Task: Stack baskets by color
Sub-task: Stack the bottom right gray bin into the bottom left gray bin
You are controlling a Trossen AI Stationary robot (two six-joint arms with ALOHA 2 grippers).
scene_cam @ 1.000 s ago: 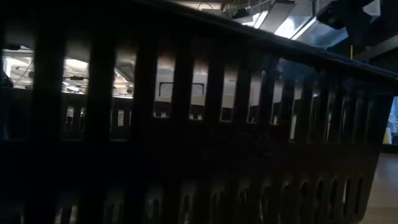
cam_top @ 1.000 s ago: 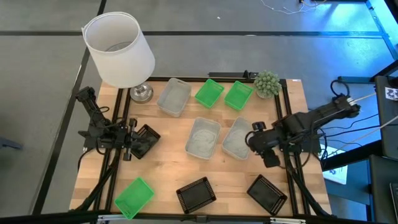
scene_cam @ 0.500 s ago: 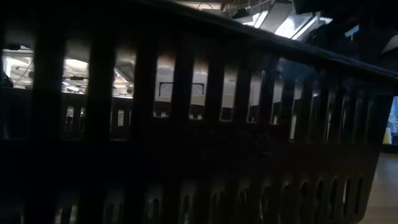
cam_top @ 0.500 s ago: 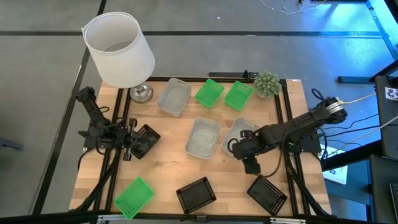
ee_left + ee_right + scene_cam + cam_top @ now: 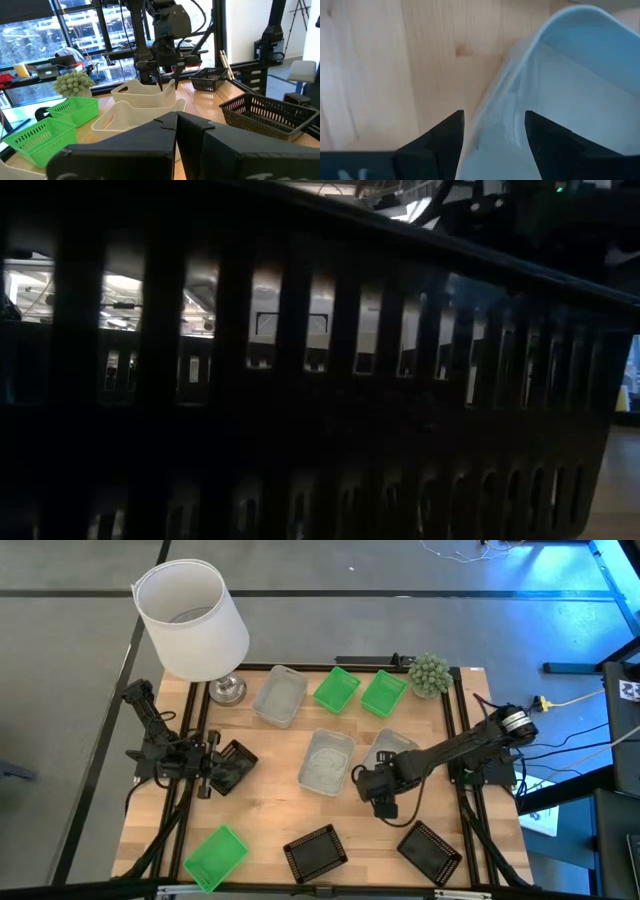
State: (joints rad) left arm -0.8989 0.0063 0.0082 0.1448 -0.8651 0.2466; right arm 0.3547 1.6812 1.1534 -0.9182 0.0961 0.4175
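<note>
My gripper will make the empty middle grey-white basket (image 5: 327,762) slide and turn when it carries that basket's neighbour across, because a narrow gap (image 5: 358,757) lies between the two.
Nine small baskets lie on the wooden table. Three are green (image 5: 337,688) (image 5: 384,692) (image 5: 216,856). Three are grey-white (image 5: 280,695) (image 5: 327,760) (image 5: 392,748). Three are black (image 5: 232,766) (image 5: 315,852) (image 5: 430,852). My right gripper (image 5: 378,790) (image 5: 168,85) points down, open, over the near left corner of the right grey-white basket. That basket's rim (image 5: 492,117) runs between the two fingers, apart from both. My left gripper (image 5: 176,135) waits shut at the table's left, beside the black basket there.
A lamp with a white shade (image 5: 192,620) stands at the far left corner. A small green plant (image 5: 428,673) stands at the far right. A black basket's wall (image 5: 300,380) fills the low view. Bare wood lies between the middle baskets and the near row.
My right gripper has gone down and toward the table's left, from beside the right grey-white basket to over its near left corner. It has rolled a little and stayed open. No basket has moved.
</note>
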